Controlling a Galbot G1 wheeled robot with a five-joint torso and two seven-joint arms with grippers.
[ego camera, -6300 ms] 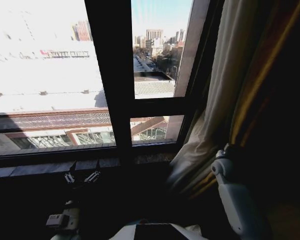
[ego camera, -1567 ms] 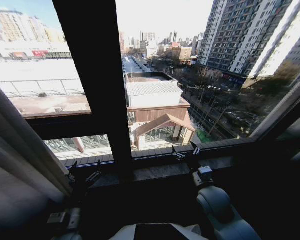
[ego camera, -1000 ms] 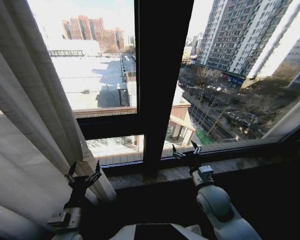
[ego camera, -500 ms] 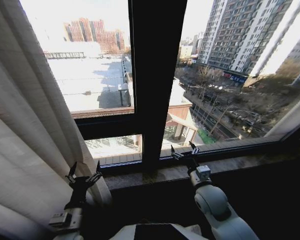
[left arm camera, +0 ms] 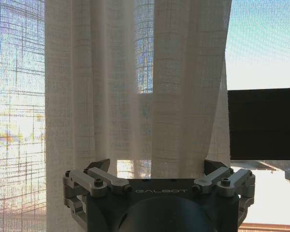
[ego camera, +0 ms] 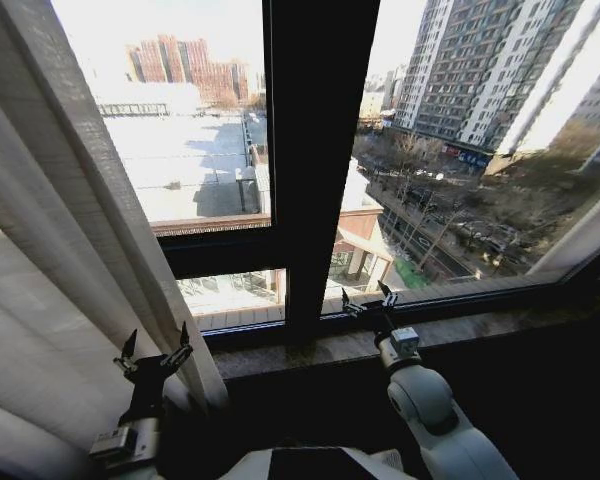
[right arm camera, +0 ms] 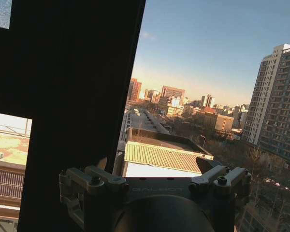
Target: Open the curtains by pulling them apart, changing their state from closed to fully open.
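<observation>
The panel of the curtains falls in loose pleats, so when the robot pulls it aside, its inner edge will lean, with the panel's top lagging behind the robot's left gripper.
The curtains show as one sheer white pleated panel, gathered at the left of the window and hanging down to the sill. My left gripper is open, right in front of the panel's lower inner edge. In the left wrist view the curtains hang just beyond the open left gripper, with nothing clamped. My right gripper is open above the sill at the middle of the window, away from any fabric. In the right wrist view the right gripper faces bare glass.
A wide dark window post stands between the two panes. A stone sill runs along under the glass, with a dark wall below it. The same dark post is close to the right gripper.
Over the earlier frames the head camera swung from the window's right side to its left. In the last half second my left gripper shifted slightly left and down along the curtain edge.
</observation>
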